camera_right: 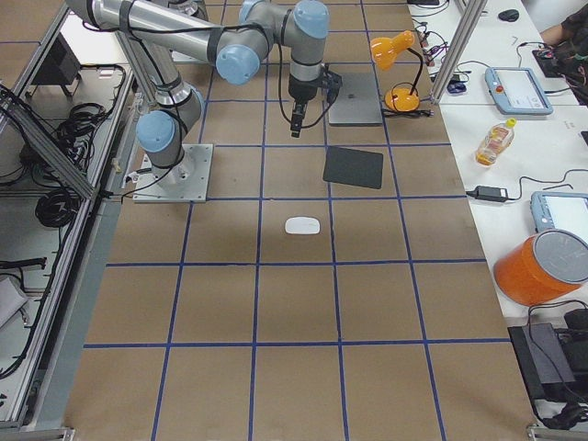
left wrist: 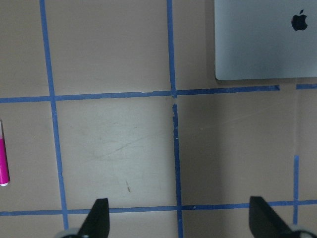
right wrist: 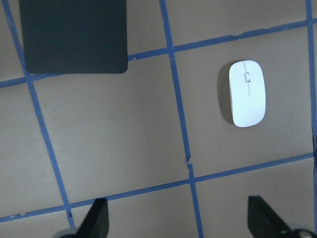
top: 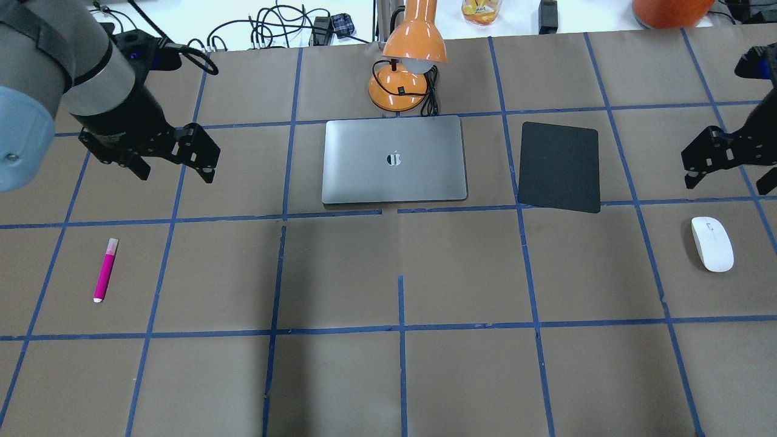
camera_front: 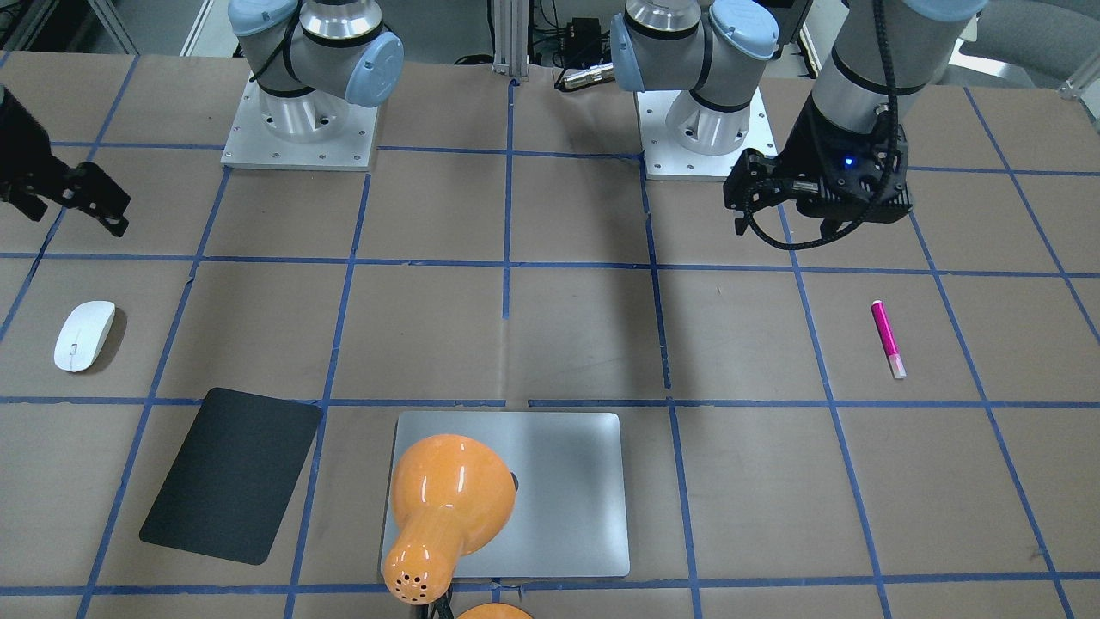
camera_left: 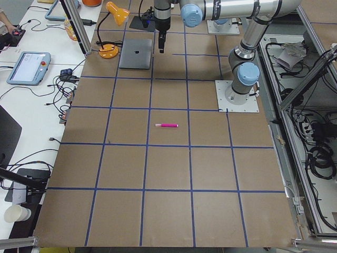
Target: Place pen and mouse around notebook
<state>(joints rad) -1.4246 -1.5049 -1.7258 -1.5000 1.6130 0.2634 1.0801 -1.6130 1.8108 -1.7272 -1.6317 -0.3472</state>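
Observation:
The left gripper's open fingers face across the narrow width of the magenta pen, so the robot should keep going toward the pen's body until the fingers are on both sides of it, and then close them.
The silver-grey notebook lies closed at the table's far middle. The magenta pen lies flat on the left side, well away from the notebook. My left gripper hangs open and empty above the table, beyond the pen. In the left wrist view the pen shows at the left edge and the notebook's corner at the top right. The white mouse rests at the far right. My right gripper hovers open and empty just beyond it. The right wrist view has the mouse ahead and to the right.
A matte black pad lies slightly askew between the notebook and the mouse. An orange desk lamp stands just behind the notebook, its shade leaning over the notebook's far edge. The brown table carries a grid of blue tape lines.

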